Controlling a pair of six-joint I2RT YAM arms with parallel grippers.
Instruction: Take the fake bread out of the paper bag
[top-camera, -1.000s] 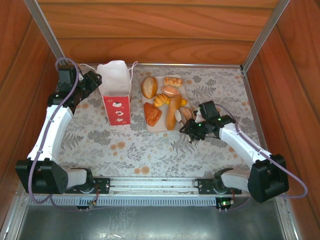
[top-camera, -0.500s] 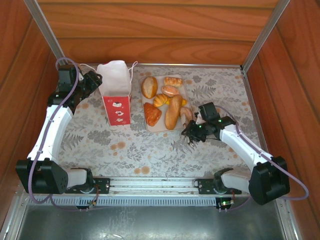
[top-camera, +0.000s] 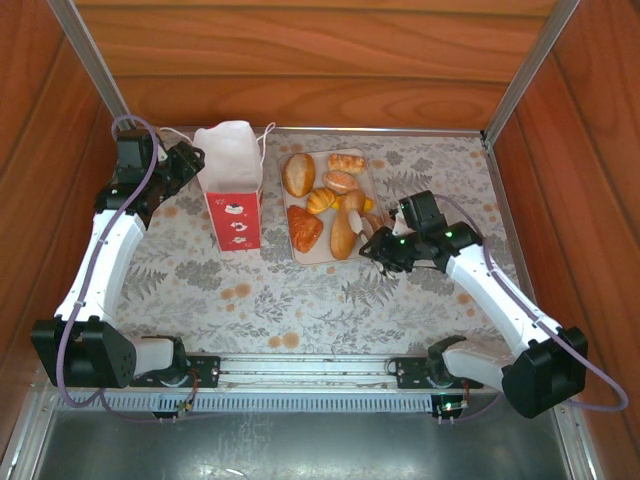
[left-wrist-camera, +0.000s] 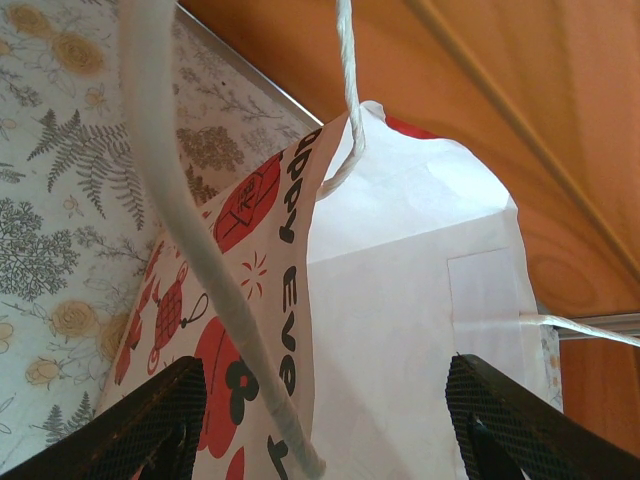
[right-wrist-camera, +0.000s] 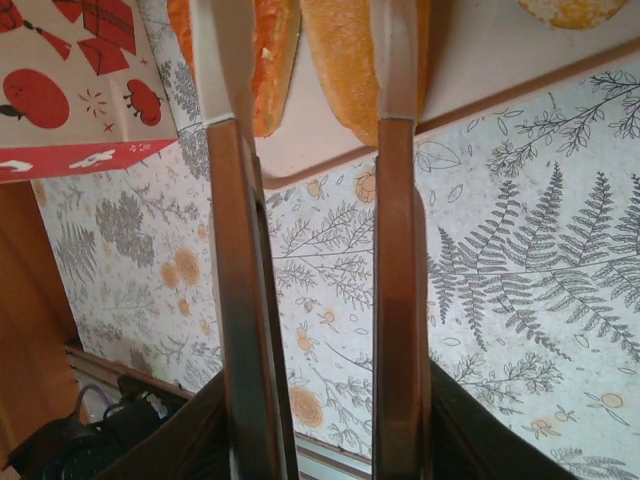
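Note:
The loaf's near end (right-wrist-camera: 357, 118) comes up to the tray's edge, so the robot's right gripper should pinch that end and swing it toward the orange bread (top-camera: 304, 230) before it backs away.
The paper bag (top-camera: 232, 188) stands upright at the back left, white above and red below; in the left wrist view the paper bag (left-wrist-camera: 400, 300) sits just ahead, with a cord handle (left-wrist-camera: 170, 200) hanging in front. My left gripper (top-camera: 188, 160) is at its left top edge, and in the wrist view the left gripper (left-wrist-camera: 325, 410) is partly open. The fake bread lies on a beige tray (top-camera: 318, 257): a round roll (top-camera: 298, 174), a croissant (top-camera: 322, 200), an elongated loaf (top-camera: 344, 236) and others. My right gripper (top-camera: 376, 246) hovers at the tray's near right corner, open, with the loaf (right-wrist-camera: 340, 60) seen past its tips.
Wooden walls close in the floral table on three sides, with metal posts at the back corners. The tray (right-wrist-camera: 480, 70) edge and the bag's red base (right-wrist-camera: 70, 90) appear in the right wrist view. Bare tablecloth (top-camera: 300, 300) spreads in front of the tray and bag.
The right arm has risen and drawn slightly back and right from the tray's corner. The elongated loaf has shifted a little on the tray. The left arm and bag stayed put.

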